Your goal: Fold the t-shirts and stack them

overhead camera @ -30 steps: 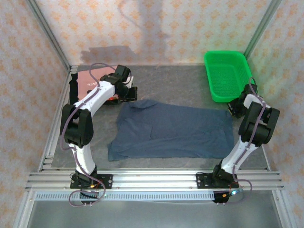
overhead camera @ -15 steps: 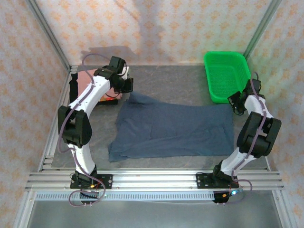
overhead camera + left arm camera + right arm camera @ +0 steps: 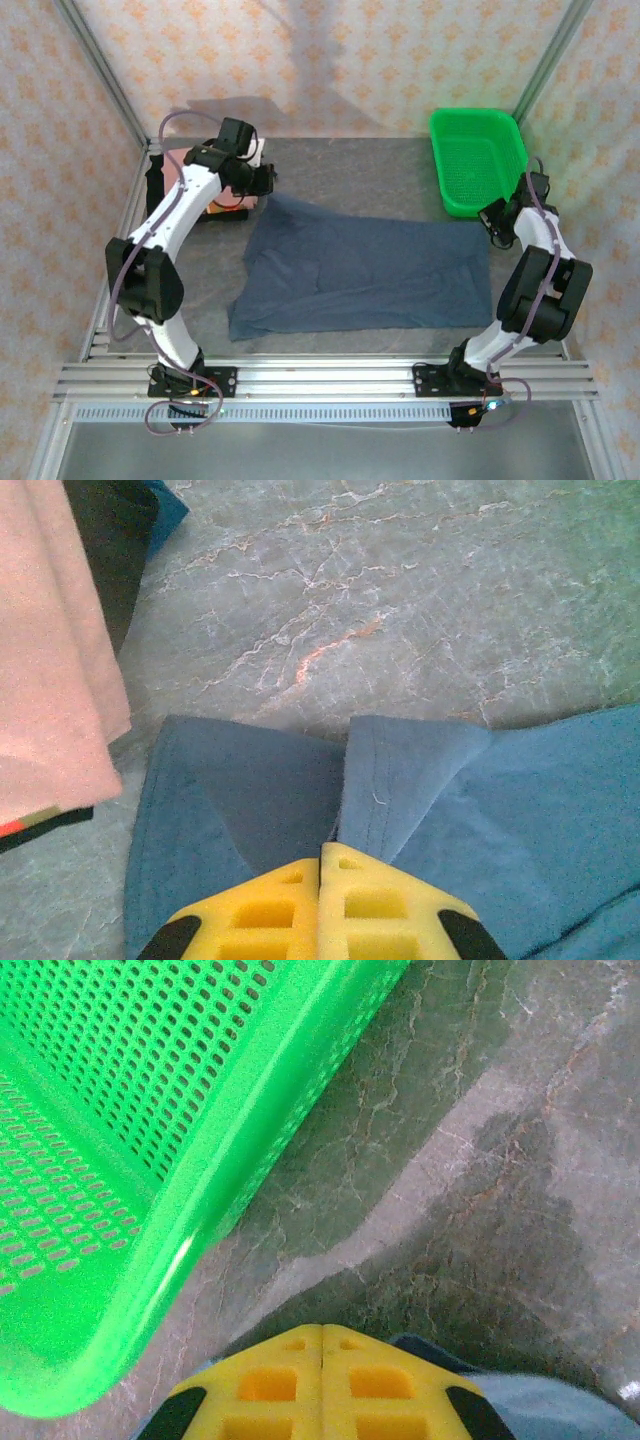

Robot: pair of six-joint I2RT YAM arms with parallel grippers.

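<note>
Both grippers hold the blue t-shirt's back corners (image 3: 276, 200), so my left gripper keeps folding its corner over the t-shirt's flat front half (image 3: 268, 270) until it reaches the middle.
A slate-blue t-shirt (image 3: 360, 270) lies spread across the middle of the table. My left gripper (image 3: 266, 186) is shut on its back-left corner, and the yellow fingertips (image 3: 345, 880) pinch a fold of the blue cloth (image 3: 420, 780). My right gripper (image 3: 491, 222) is shut on the back-right corner, where blue cloth (image 3: 545, 1400) peeks out beneath the closed gripper (image 3: 322, 1332). A folded salmon-pink t-shirt (image 3: 186, 165) (image 3: 45, 680) sits at the back left on top of a black t-shirt (image 3: 155, 186) (image 3: 110, 540).
A green mesh basket (image 3: 478, 160) (image 3: 120, 1140) stands at the back right, close to my right gripper. Aluminium frame posts and patterned walls enclose the grey marbled table (image 3: 350, 170). The arm bases sit on the rail along the near edge.
Both grippers have drawn the shirt's back edge toward the rear, the left one back and left, the right one back. The cloth now lies flatter and more stretched.
</note>
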